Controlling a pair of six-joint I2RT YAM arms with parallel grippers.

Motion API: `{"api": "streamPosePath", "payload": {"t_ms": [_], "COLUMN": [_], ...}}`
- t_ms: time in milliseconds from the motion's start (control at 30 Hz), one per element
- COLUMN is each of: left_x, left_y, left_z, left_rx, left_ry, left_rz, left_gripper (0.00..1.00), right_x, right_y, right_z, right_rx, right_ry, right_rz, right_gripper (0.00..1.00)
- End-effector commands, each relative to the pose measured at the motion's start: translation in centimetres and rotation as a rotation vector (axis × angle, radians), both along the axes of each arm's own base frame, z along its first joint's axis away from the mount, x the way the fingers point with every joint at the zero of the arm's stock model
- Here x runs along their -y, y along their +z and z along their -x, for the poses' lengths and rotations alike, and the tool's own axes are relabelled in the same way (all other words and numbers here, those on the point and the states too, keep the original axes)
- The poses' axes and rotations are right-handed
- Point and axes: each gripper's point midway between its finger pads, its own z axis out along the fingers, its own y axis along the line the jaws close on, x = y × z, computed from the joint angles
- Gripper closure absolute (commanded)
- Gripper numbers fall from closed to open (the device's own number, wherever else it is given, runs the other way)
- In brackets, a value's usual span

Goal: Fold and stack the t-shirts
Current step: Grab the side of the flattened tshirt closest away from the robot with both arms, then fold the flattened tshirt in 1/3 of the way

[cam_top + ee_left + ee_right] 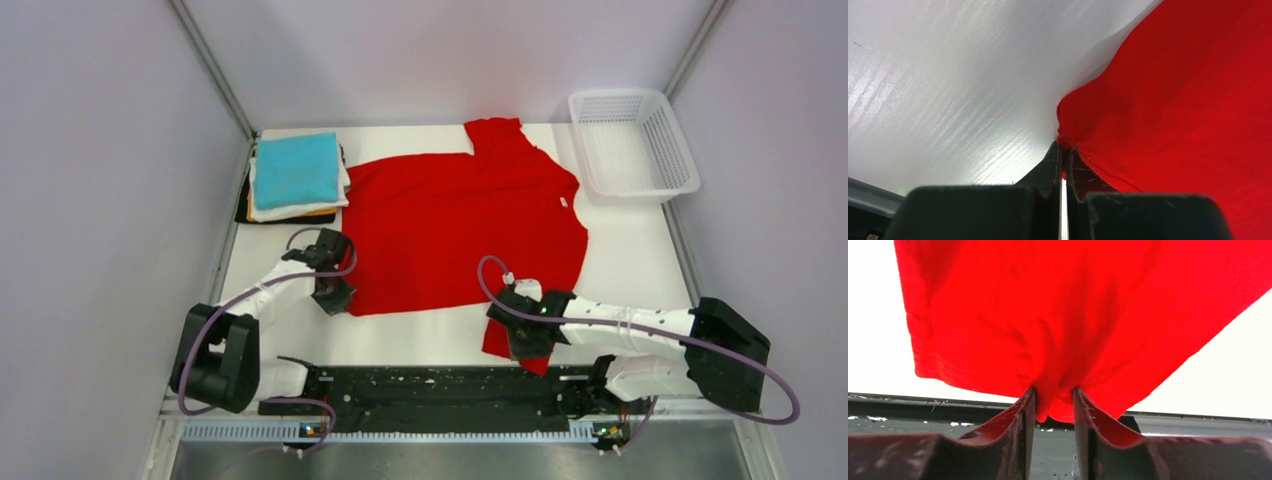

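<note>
I should use my left gripper and my right gripper to fold the t-shirt's near side back over its middle (450, 230), because the red t-shirt's near sleeve (535, 366) extends over the black bar.
A plain red t-shirt (460, 220) lies spread flat across the middle of the table. My left gripper (335, 295) is shut on its near left corner, and the left wrist view shows the cloth (1173, 110) pinched at the fingertips of that gripper (1064, 146). My right gripper (518, 335) is at the shirt's near right edge. In the right wrist view a bunched fold of red cloth (1058, 330) sits between the jaws of this gripper (1054, 390), touching both. A stack of folded t-shirts with a teal one (296, 168) on top lies at the back left.
A white mesh basket (632, 145) stands at the back right corner. The black rail (430, 385) between the arm bases runs along the near edge, just below the right gripper. Grey walls enclose the table.
</note>
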Motion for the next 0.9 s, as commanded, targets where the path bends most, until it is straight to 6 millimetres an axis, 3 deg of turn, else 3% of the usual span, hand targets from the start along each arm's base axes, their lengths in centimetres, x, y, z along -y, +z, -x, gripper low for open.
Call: {"api": "streamPosePath", "payload": {"t_ms": [0,33,67,233,367,500,567,667,867], "left_x": [0.5,0.5,0.4,-0.2,-0.4,-0.5,-0.3,0.3,3.4], "left_y": [-0.1,-0.1,-0.1,0.2,0.7,0.7,0.8,1.6,4.5], "left_z": [0.1,0.2,0.5,2.9,5.4,7.6,7.9,6.8,0.5], "left_rx": [0.027,0.026,0.022,-0.035,-0.068,-0.089,-0.085,-0.047,0.148], "left_ry": [0.021,0.02,0.022,0.03,0.054,0.078,0.078,0.058,0.022], "left_rz": [0.04,0.041,0.04,0.03,0.047,0.073,0.089,0.119,0.252], "left_gripper": [1.0,1.0,1.0,1.0,1.0,1.0,1.0,1.0,1.0], "right_x": [1.9,1.7,1.0,-1.4,-0.9,-0.1,-0.6,-1.4,-1.3], "right_y": [-1.6,-1.5,-1.2,2.1,4.0,5.0,5.3,6.0,8.5], "right_z": [0.4,0.7,0.9,3.9,6.8,7.8,7.1,4.2,-3.2], "right_rx": [0.006,-0.01,-0.025,-0.161,-0.267,-0.3,-0.264,-0.151,0.066], "right_ry": [-0.051,-0.035,-0.004,0.082,0.062,0.057,0.073,0.064,0.027], "right_rz": [0.079,0.06,0.028,-0.153,-0.215,-0.215,-0.231,-0.235,-0.24], "right_gripper": [0.81,0.98,1.0,1.0,1.0,1.0,1.0,1.0,1.0]}}
